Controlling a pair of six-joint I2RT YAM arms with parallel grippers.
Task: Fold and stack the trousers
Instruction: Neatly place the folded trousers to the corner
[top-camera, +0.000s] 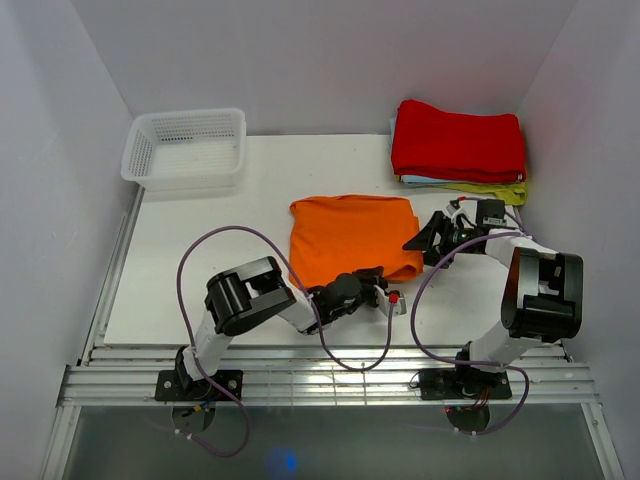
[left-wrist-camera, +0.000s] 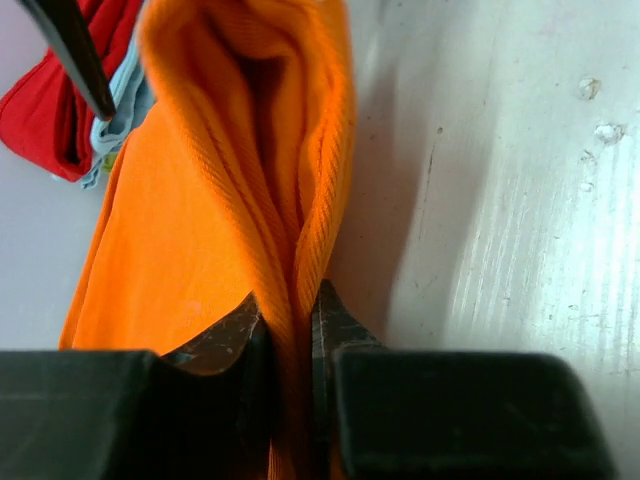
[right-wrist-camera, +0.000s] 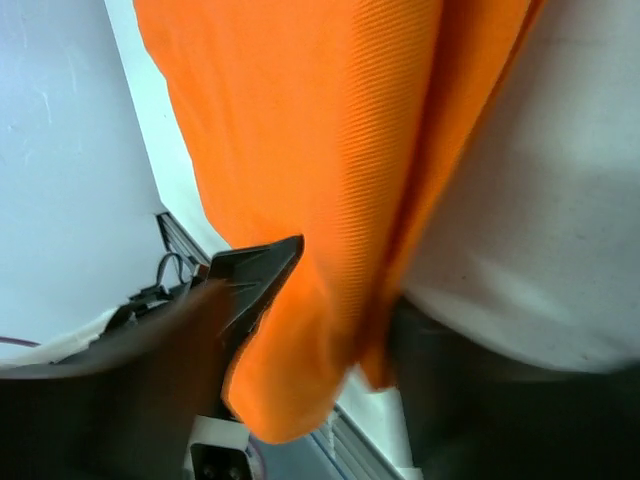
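The robot's left gripper is holding the orange trousers' near corner (top-camera: 400, 274), far from the stack, so its right gripper should grab the layered edge (right-wrist-camera: 376, 220) and bring the trousers to the stack.
The orange trousers (top-camera: 345, 235) lie folded into a rough square in the middle of the white table. My left gripper (top-camera: 378, 284) is at their near right corner, shut on a pinched fold of the cloth; in the left wrist view (left-wrist-camera: 285, 305) both fingers press the orange trousers (left-wrist-camera: 200, 250) between them. My right gripper (top-camera: 428, 245) is at the trousers' right edge. In the right wrist view (right-wrist-camera: 340, 300) its fingers stand wide apart, with the edge of the orange cloth (right-wrist-camera: 320, 120) hanging loosely between them.
A white basket (top-camera: 185, 148) stands at the back left. A folded red cloth (top-camera: 458, 140) tops a stack of folded clothes (top-camera: 480, 187) at the back right. White walls close in on three sides, and a metal rail (top-camera: 320, 375) runs along the near edge.
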